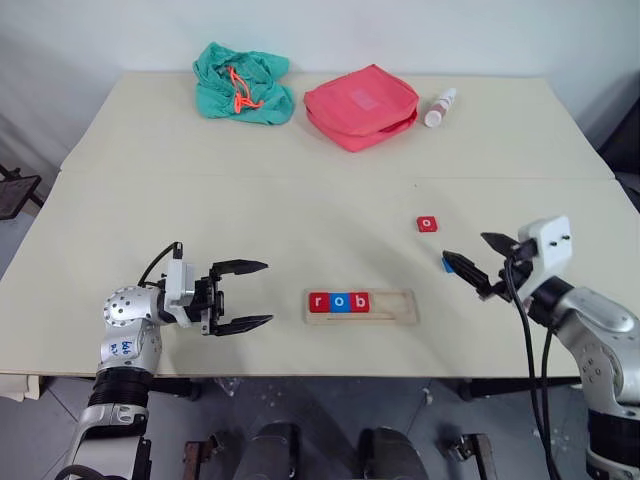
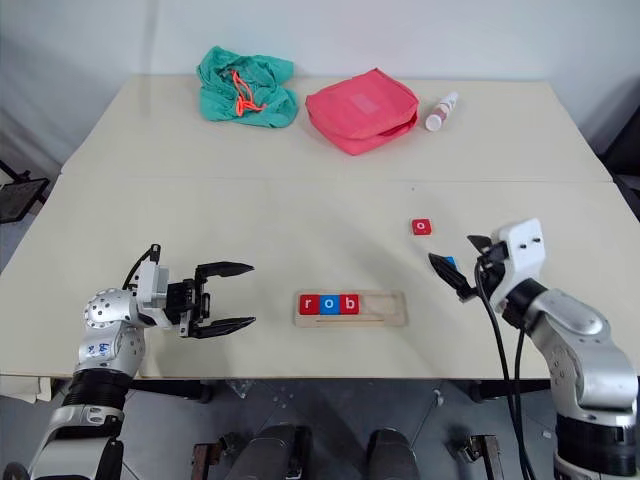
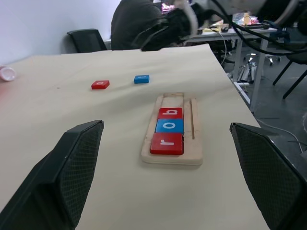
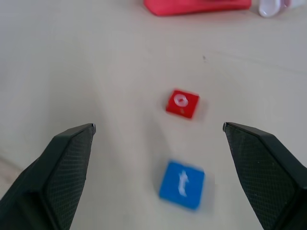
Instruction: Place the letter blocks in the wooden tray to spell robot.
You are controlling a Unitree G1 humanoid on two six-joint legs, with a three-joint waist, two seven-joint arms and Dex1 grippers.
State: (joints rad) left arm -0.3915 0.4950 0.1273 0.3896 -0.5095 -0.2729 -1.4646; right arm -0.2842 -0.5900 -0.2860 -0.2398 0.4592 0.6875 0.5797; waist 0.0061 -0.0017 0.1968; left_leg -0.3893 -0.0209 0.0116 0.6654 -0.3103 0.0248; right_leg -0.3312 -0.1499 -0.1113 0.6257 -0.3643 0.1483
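The tray's row ends at b (image 1: 360,301), so my right gripper should keep going past the blue t block and close around the loose red o block (image 1: 427,224).
The wooden tray (image 1: 395,306) lies near the table's front edge, between my two arms. Its left part holds three letter blocks in a row: red r (image 1: 319,302), blue o (image 1: 339,302) and red b (image 1: 359,302). A loose red o block (image 1: 427,224) lies flat on the table to the right and farther back. A blue t block (image 4: 182,185) lies nearer, just under my right gripper (image 1: 464,246), which hovers open over it, touching neither loose block. My left gripper (image 1: 262,293) is open and empty left of the tray, pointing toward it.
At the back of the table are a crumpled green cloth bag (image 1: 243,85), a pink pouch (image 1: 361,105) and a small white bottle (image 1: 439,107). A seam (image 1: 300,178) crosses the table. Beyond the table's far side, the left wrist view shows a seated person (image 3: 139,24) and desks.
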